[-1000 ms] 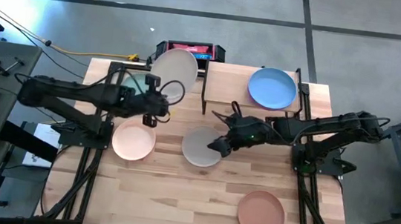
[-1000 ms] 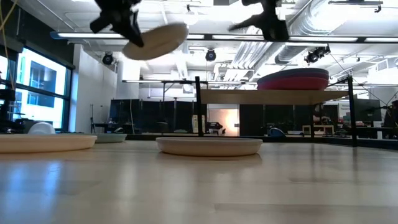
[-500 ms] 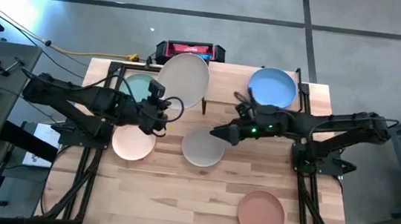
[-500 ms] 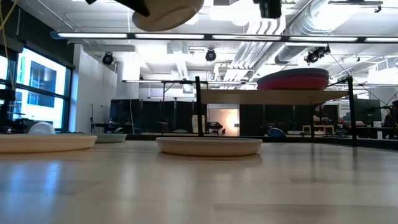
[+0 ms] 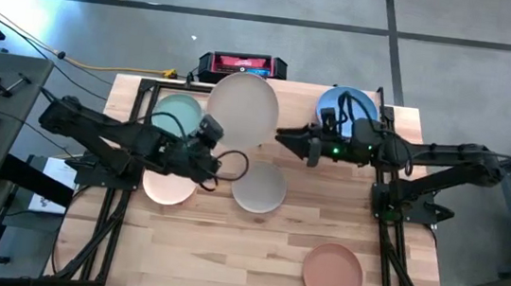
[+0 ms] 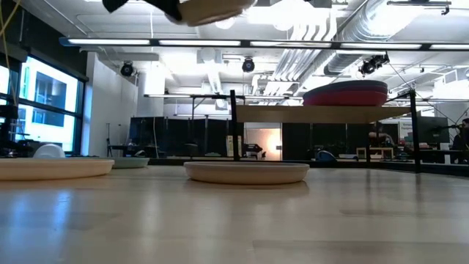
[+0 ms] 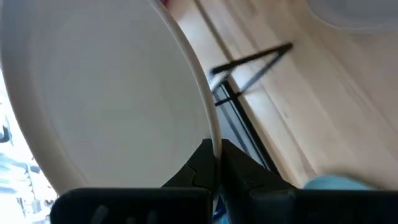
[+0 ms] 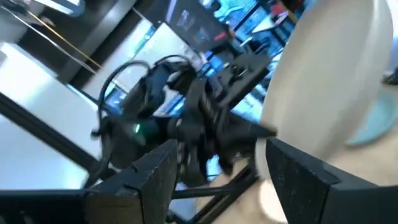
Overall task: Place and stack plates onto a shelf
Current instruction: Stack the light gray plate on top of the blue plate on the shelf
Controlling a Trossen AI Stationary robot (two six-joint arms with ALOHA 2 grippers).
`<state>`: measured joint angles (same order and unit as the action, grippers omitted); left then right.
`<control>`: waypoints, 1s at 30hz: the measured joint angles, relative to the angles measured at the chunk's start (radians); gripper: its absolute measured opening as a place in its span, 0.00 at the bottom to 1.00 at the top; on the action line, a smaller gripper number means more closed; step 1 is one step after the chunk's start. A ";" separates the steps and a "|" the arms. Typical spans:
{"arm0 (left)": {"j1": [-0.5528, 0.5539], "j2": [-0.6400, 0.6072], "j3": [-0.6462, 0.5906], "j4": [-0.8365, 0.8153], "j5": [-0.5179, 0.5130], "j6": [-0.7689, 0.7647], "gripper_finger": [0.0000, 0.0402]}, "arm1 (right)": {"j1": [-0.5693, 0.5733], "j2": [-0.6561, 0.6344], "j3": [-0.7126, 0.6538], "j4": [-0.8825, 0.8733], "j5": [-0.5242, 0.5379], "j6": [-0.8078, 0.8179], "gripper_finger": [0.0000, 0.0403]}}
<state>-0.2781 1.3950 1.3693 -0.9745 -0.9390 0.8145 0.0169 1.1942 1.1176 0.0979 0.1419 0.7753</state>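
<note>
My left gripper is holding the cream-white plate far from the blue plate on the shelf (image 5: 359,98). So next my right gripper grabs its free rim (image 5: 275,123) and brings the cream-white plate over.
My left gripper (image 5: 220,155) is shut on a cream-white plate (image 5: 243,111), raised high over the table's far middle; the low view shows only the plate's underside (image 6: 211,7) at the top edge. My right gripper (image 5: 285,137) hovers open just right of that plate, pointing toward the table's left, with nothing between its fingers (image 8: 155,180). The shelf (image 6: 322,114) stands at the far right and carries a stack of plates with a blue plate (image 5: 347,110) on top. A grey plate (image 5: 258,189) rests flat on the table. My left gripper pinches the cream-white plate's rim (image 7: 215,134) between its two fingers, at the plate's near edge. The fingers come slanting from the table's near left. The plate is lifted clear of everything and spreads away beyond the fingers, a little tilted.
A teal plate (image 5: 176,113) and a peach-pink plate (image 5: 165,186) lie on the table's left, partly under my left arm. A terracotta plate (image 5: 334,273) lies near the front right. A red and black box (image 5: 242,64) sits beyond the far edge.
My left gripper has carried the cream-white plate upward and toward the table's right, rolling its wrist; the plate's underside still shows at the low view's top edge. My right gripper has risen from the grey plate, gone toward the far edge and tipped up to level, staying open.
</note>
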 joint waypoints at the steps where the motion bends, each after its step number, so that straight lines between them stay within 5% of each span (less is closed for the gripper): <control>1: -0.001 0.013 0.000 -0.010 0.000 -0.001 0.00 | -0.013 0.000 0.027 -0.036 0.000 -0.028 0.56; 15: -0.006 0.136 0.000 -0.080 0.024 -0.119 0.00 | -0.109 0.098 0.535 -0.827 0.195 -0.241 0.56; 30: -0.006 0.162 0.000 -0.077 0.066 -0.122 0.00 | -0.129 0.322 0.570 -1.055 0.168 -0.115 0.56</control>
<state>-0.2836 1.5574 1.3689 -1.0511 -0.8730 0.6926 -0.1120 1.5164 1.6875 -0.9573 0.3100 0.6603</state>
